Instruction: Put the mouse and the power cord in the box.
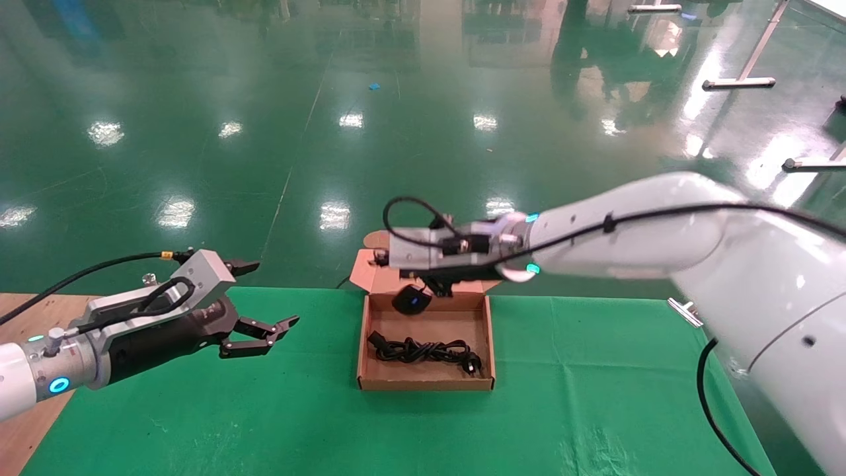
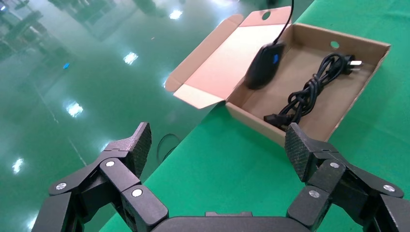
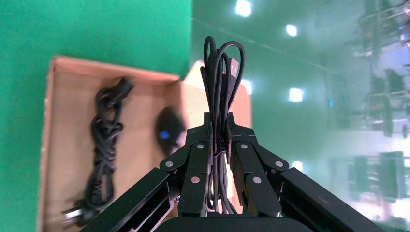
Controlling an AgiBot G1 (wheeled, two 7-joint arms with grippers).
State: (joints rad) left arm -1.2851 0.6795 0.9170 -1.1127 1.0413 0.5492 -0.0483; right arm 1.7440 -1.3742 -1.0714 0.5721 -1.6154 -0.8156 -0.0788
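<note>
My right gripper is holding the mouse's cable over the lid. So it should pull the cable back over the power cord [image 1: 432, 352] and lower it there before opening.
The brown box [image 1: 362, 344] lies open on the green cloth, with its lid [image 2: 227, 58] folded back past the table's far edge. Inside it lies the bundled power cord [image 1: 423, 350], also seen from both wrists [image 2: 309, 92] [image 3: 104, 145]. My right gripper [image 1: 383, 259] hovers over the box's far end, shut [image 3: 220, 118] on the mouse's looped thin cable [image 3: 222, 72]. The black mouse [image 1: 411, 299] dangles from that cable just above the box floor [image 2: 263, 65] [image 3: 169, 130]. My left gripper [image 1: 274, 294] waits open and empty to the left of the box [image 2: 217, 137].
Bare wood of the table [image 1: 26, 436] shows at the left beyond the green cloth [image 1: 264, 423]. The table's far edge runs just behind the box, with shiny green floor beyond. Metal stand legs [image 1: 740, 82] are far off at the back right.
</note>
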